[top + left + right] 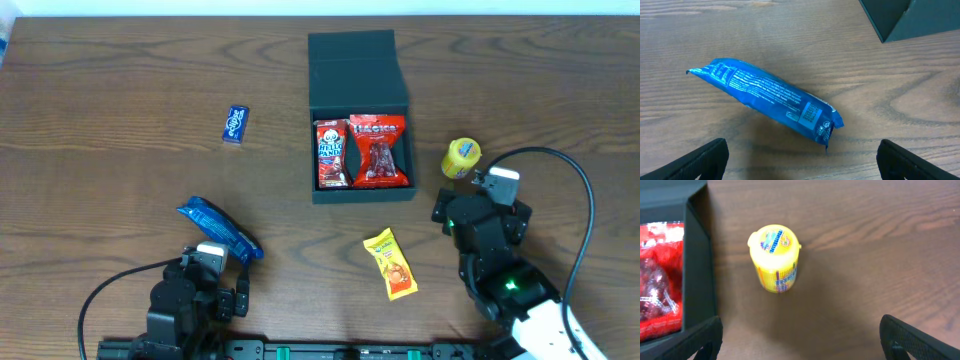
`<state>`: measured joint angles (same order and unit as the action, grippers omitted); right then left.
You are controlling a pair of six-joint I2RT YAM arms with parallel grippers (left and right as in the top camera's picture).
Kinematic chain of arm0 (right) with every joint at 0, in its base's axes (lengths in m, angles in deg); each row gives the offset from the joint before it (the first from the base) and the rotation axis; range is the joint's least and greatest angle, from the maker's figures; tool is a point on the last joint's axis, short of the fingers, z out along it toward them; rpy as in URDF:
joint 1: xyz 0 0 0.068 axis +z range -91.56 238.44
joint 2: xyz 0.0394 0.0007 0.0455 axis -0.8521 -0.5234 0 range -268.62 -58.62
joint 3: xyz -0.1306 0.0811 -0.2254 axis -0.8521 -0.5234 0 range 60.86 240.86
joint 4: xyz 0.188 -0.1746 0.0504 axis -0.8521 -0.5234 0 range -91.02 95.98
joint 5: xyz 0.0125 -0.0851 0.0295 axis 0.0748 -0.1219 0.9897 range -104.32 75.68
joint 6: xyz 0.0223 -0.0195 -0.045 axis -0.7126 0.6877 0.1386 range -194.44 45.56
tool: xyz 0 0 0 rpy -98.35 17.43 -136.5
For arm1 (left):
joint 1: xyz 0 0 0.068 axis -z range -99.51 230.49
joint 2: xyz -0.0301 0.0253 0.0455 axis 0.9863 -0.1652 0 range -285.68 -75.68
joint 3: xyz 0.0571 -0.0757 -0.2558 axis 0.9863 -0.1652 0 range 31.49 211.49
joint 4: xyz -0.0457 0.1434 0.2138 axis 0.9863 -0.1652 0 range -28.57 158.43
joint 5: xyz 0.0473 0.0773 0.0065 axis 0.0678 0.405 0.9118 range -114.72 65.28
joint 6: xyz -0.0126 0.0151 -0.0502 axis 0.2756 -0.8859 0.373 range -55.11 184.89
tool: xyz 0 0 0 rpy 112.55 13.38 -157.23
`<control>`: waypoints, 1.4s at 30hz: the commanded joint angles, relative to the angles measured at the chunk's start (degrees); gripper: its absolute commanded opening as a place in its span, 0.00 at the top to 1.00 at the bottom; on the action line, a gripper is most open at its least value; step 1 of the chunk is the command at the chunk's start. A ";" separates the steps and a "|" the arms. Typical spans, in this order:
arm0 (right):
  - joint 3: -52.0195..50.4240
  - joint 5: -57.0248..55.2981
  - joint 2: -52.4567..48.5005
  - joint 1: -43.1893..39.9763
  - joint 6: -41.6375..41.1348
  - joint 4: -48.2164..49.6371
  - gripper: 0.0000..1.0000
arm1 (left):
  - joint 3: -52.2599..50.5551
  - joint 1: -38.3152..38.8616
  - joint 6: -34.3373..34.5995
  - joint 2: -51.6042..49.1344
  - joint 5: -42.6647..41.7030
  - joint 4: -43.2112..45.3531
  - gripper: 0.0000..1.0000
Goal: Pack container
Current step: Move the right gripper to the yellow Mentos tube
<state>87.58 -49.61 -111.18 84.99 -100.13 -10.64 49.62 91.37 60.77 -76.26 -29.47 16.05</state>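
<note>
My right gripper continues to go toward the yellow tub (461,157) until its two open fingers are on either side of the tub, because the tub is upright with a gap to the container's side.
The dark teal container (362,194) stands open at mid-table, its flap lid (354,68) folded back. Two red snack packets (378,151) lie inside it. A blue packet (219,229) lies at the front left, just ahead of my left gripper (802,161), which is open and holds nothing. In the left wrist view the blue packet (769,98) stretches across the middle. A small yellow tub (774,257) stands upright right of the container's wall (697,265), beyond my open right gripper (804,339). From above, the yellow tub (462,157) sits just past the right arm.
A yellow packet (390,264) lies at the front centre between the arms. A small blue packet (235,125) rests at the left of the container. A black cable (575,200) loops around the right arm. The container's corner (910,20) shows at the top right of the left wrist view.
</note>
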 commanded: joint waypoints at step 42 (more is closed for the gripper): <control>-1.22 25.90 -38.93 -20.50 20.65 48.59 0.01 | -2.38 -0.39 0.26 0.37 -0.42 -1.25 0.05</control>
<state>84.85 -24.10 -148.69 65.23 -80.24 37.80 49.62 91.37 60.79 -76.26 -29.47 16.05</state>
